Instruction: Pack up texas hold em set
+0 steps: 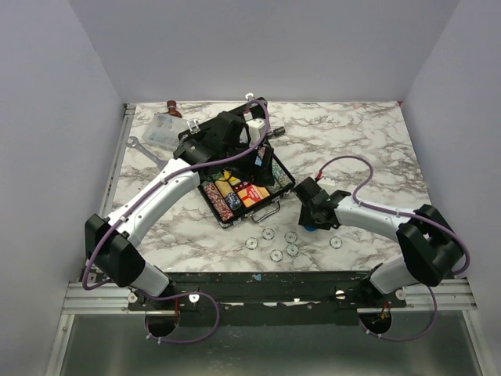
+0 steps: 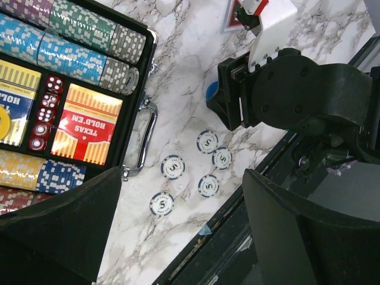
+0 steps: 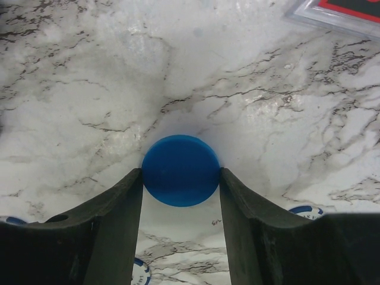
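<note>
I should first pass over the blue disc in my right gripper (image 1: 310, 228), because its place on the yellow disc (image 2: 3, 122) is nearer my left gripper.
The black briefcase (image 1: 270, 205) lies open at the table's middle, with multicoloured chip rows (image 2: 77, 35), dice and red-yellow card boxes (image 2: 87, 123) in it. Its silver handle (image 2: 145, 139) faces several loose pale chips (image 1: 275, 254), which also show in the left wrist view (image 2: 173, 167). My left gripper (image 1: 262, 160) hovers over the case, open and empty (image 2: 181, 178). My right gripper (image 1: 309, 219) is low on the table to the right of the case. Its fingers (image 3: 119, 208) touch both sides of the blue disc (image 3: 180, 169), which lies flat on the marble.
A clear plastic box (image 1: 163, 129) and a silver wrench (image 1: 145, 150) lie at the far left. A flat card with a red face (image 3: 335, 10) lies beyond the blue disc. The black front rail (image 1: 258, 278) runs just below the loose chips.
</note>
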Tool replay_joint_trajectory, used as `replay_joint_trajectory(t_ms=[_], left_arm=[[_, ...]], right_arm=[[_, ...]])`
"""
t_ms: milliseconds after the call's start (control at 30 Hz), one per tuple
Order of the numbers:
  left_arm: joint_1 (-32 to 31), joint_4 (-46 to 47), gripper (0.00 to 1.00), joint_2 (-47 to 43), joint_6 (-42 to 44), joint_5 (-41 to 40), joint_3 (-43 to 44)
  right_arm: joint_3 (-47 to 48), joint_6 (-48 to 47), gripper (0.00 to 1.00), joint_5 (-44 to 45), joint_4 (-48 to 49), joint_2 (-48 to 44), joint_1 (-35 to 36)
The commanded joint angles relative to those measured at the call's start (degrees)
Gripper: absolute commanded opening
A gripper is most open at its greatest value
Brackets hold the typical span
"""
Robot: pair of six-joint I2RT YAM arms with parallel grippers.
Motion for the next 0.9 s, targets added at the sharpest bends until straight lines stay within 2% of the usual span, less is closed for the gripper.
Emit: replay_joint_trajectory(t_ms=[0,267,367,600,700,867], left_arm=[[-0.23,0.27,0.82,1.02,-0.12,1.21,0.11],[5.42,9.0,0.82,1.12,-8.52,14.43,-4.43],[7.2,13.08,0.81,2.0,-12.09,21.64,-6.43],[9.39,19.22,0.74,7.29,-18.06,32.92,-8.11],[9.54,23.35,0.72,8.11,-21.26,34.74,-10.0],[9.35,24.45,0.69,9.97,-22.27,36.26,-10.48]], right_arm=[[-0.69,-4.19,0.39,-1.59,4.42,-3.04,0.2],[-3.53,-11.85,0.38,-1.75,10.58,-13.29,0.13],[-4.28,-15.53,0.38,-5.49,12.93,-16.92,0.19],[-5.59,-22.99,0.37,-18.02,19.24,-23.91,0.24],[-5.92,-25.18,0.37,-22.75,21.37,-25.41,0.36],[-7.18,-27.0,0.37,-27.42,24.39,-27.26,0.72]])
